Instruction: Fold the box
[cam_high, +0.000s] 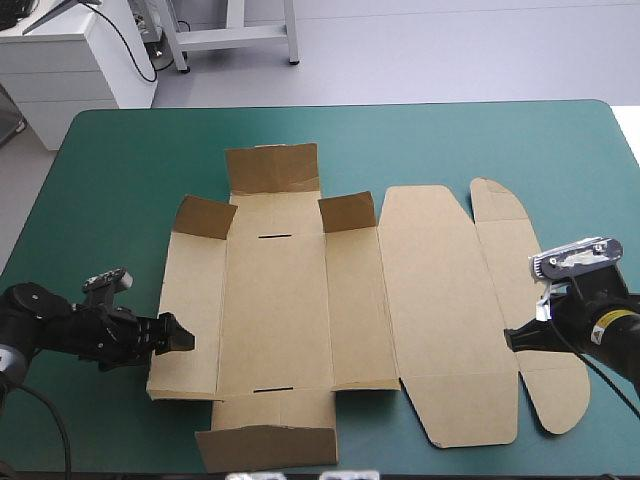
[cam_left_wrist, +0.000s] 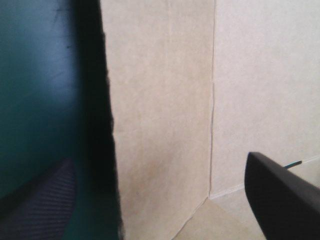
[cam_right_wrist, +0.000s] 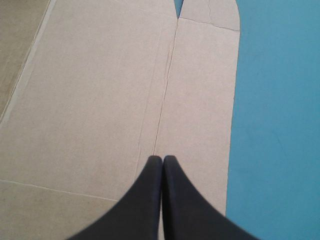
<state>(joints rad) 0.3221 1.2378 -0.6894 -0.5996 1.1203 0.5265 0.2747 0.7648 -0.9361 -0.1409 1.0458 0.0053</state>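
Note:
My left gripper will make the side panel (cam_high: 192, 300) swing up with its short flap when it lifts, because a crease (cam_high: 222, 315) borders the box's side panel.
The brown box (cam_high: 350, 300) lies as a cut sheet across the middle of the table. Its lid panels are flat on the right, and short flaps (cam_high: 272, 168) stand partly raised around the left half. My left gripper (cam_high: 183, 338) is at the sheet's left edge, low over the table. In the left wrist view the left gripper (cam_left_wrist: 157, 160) is open, and the box's (cam_left_wrist: 165, 100) left edge runs between its fingers. My right gripper (cam_high: 512, 338) is over the narrow outer strip on the right. The right wrist view shows that gripper (cam_right_wrist: 162, 159) shut above the box (cam_right_wrist: 100, 100), holding nothing.
Bare teal-green cover (cam_high: 120, 180) lies to the left, to the right and beyond the sheet. A raised near flap (cam_high: 265, 447) stands close to the table's front edge. The rounded tab (cam_high: 555, 400) lies flat just beside my right arm.

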